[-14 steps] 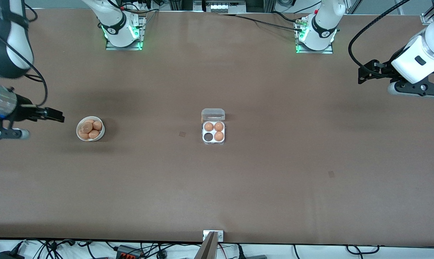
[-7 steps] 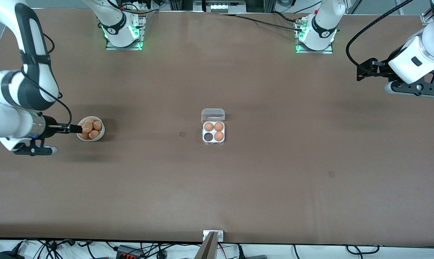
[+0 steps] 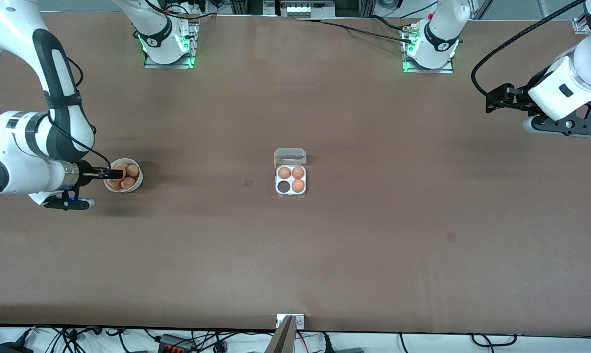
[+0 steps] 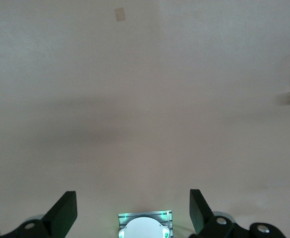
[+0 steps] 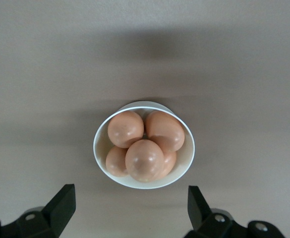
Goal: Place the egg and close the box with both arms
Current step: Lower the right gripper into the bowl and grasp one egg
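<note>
The top egg (image 5: 145, 160) lies partly over the eggs (image 5: 169, 162) beneath, so the top egg will come away at once when I lift it, and the ones below will stay in the bowl.
Several alike orange-brown eggs (image 5: 144, 159) fill a round white bowl (image 5: 145, 184) toward the right arm's end of the table. My right gripper (image 5: 130, 198) hangs open right over that bowl (image 3: 137, 183), with nothing between its fingers; the front view shows it (image 3: 113, 174) above the bowl's rim. The box (image 3: 291, 194) sits mid-table with its clear lid (image 3: 290, 157) swung open. It holds three eggs and has one dark empty cell (image 3: 283, 187). My left gripper (image 4: 132, 198) is open and empty, up over bare table at the left arm's end (image 3: 494, 98).
Two small tape patches (image 3: 248, 183) (image 3: 451, 237) lie flat on the brown table. The arm bases (image 3: 167, 44) (image 3: 430, 49) stand along the table's edge farthest from the front camera. A metal bracket (image 3: 290, 321) sits at the edge nearest it.
The right arm has lowered its gripper over the bowl of eggs. The left arm has drifted slightly toward its base. Both grippers stay open.
</note>
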You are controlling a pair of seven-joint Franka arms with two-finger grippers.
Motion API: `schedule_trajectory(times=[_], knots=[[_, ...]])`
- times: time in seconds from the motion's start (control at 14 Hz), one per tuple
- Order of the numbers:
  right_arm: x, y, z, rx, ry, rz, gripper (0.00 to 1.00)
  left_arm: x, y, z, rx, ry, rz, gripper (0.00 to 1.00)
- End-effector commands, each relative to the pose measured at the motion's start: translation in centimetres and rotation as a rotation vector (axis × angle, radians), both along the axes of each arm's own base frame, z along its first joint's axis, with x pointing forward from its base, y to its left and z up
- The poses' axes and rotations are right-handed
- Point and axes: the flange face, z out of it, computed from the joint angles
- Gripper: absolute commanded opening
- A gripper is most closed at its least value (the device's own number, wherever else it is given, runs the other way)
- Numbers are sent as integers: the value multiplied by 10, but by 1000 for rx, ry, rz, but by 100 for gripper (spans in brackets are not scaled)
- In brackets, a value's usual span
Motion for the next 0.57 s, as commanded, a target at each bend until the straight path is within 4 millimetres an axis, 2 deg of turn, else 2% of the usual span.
schedule_trajectory(times=[0.0, 0.07, 0.36, 0.5], knots=[[0, -3, -12, 12, 3, -4, 100, 5, -5, 4, 3, 4, -17, 100], [0, -4, -23, 12, 12, -5, 100, 7, -5, 1, 5, 8, -18, 100], [-2, -12, -42, 12, 25, -16, 97, 9, -6, 7, 1, -5, -18, 100], [-3, -15, -48, 13, 34, -23, 97, 15, -6, -3, 2, 13, -19, 100]])
